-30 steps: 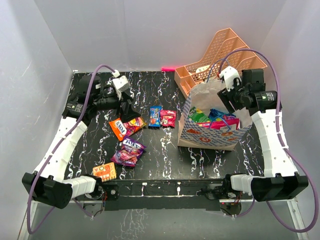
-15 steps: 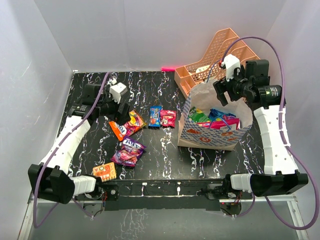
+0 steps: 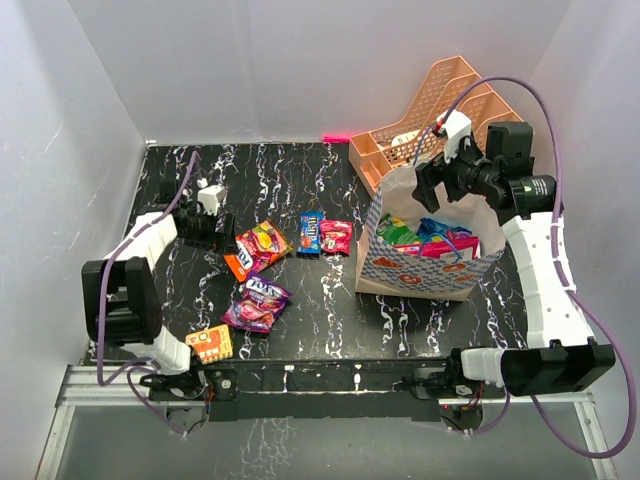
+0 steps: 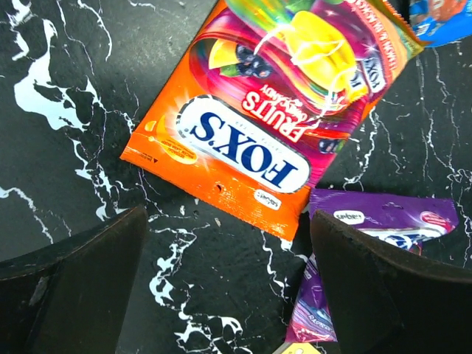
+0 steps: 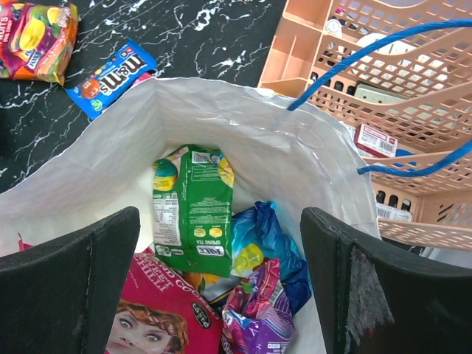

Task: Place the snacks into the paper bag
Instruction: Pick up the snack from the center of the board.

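Observation:
My left gripper should keep going to the Fox's packet's far corner, which lies free, and close, as the purple packet crowds the Fox's packet's near corner.
My left gripper hangs open and empty just left of an orange and pink Fox's packet; in the left wrist view that packet lies flat ahead of the open gripper, with a purple packet by the right finger. Other snacks lie on the table: a blue M&M's packet, a red packet, the purple packet and a small orange box. My right gripper stands open over the mouth of the paper bag. Inside the bag lie a green packet, a pink one, and blue and purple ones.
A peach mesh file organizer stands right behind the bag, and the bag's blue cord handles cross in front of it. White walls close in the black marbled table on three sides. A pink marker lies at the back edge.
My left arm has drawn back to the left, leaving the orange Fox's packet lying as it was on the table. My right gripper has opened wider and shifted left above the bag's mouth.

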Tool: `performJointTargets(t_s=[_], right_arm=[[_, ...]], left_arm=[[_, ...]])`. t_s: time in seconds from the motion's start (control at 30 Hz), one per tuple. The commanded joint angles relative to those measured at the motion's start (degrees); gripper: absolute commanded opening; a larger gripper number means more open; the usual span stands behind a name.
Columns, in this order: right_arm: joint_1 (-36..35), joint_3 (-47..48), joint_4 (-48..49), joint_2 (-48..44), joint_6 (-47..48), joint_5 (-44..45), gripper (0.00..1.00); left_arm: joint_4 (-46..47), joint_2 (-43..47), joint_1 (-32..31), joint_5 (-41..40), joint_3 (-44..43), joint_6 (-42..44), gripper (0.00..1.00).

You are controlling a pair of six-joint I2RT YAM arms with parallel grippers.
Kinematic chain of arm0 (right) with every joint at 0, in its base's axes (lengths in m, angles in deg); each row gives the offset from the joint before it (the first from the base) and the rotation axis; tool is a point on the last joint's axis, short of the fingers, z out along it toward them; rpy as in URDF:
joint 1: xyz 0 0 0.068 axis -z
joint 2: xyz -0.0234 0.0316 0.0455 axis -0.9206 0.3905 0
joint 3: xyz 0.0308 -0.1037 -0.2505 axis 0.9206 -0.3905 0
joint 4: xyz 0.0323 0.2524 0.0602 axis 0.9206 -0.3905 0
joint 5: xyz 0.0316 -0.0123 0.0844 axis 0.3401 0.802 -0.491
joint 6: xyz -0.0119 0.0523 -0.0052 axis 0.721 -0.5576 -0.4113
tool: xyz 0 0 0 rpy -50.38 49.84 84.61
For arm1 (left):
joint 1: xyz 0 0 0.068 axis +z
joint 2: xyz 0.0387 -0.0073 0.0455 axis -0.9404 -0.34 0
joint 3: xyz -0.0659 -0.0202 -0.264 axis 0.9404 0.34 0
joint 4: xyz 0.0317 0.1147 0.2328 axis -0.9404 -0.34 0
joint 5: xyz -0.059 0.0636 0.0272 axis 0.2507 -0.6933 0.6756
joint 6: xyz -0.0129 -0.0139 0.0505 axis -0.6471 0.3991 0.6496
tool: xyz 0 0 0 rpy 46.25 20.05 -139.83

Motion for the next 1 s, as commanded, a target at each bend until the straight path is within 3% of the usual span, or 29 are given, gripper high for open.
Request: performJointTargets(t_s=[0.0, 0.17, 0.43, 0.97], right_arm=[[-0.06, -1.04, 4.75, -2.64, -1.44, -3.10, 0.95], [-0.04, -1.93, 4.74, -3.24, -1.39, -4.03, 0.95], [-0.07, -2.79, 4.74, -3.91, -1.40, -4.55, 0.95], [-0.05, -3.74, 4.22, -5.37, -1.17, -4.48, 0.96]], left_arm=[[1.00, -3.79, 1.07, 4.13, -2.24, 0.20, 0.89], [2.90, -7.14, 0.65, 6.57, -4.19, 0.48, 0.89], [5.41, -9.85, -3.65, 3.18, -7.21, 2.07, 0.91], [1.07, -26.76, -9.59, 4.34, -25.19, 3.13, 0.85]])
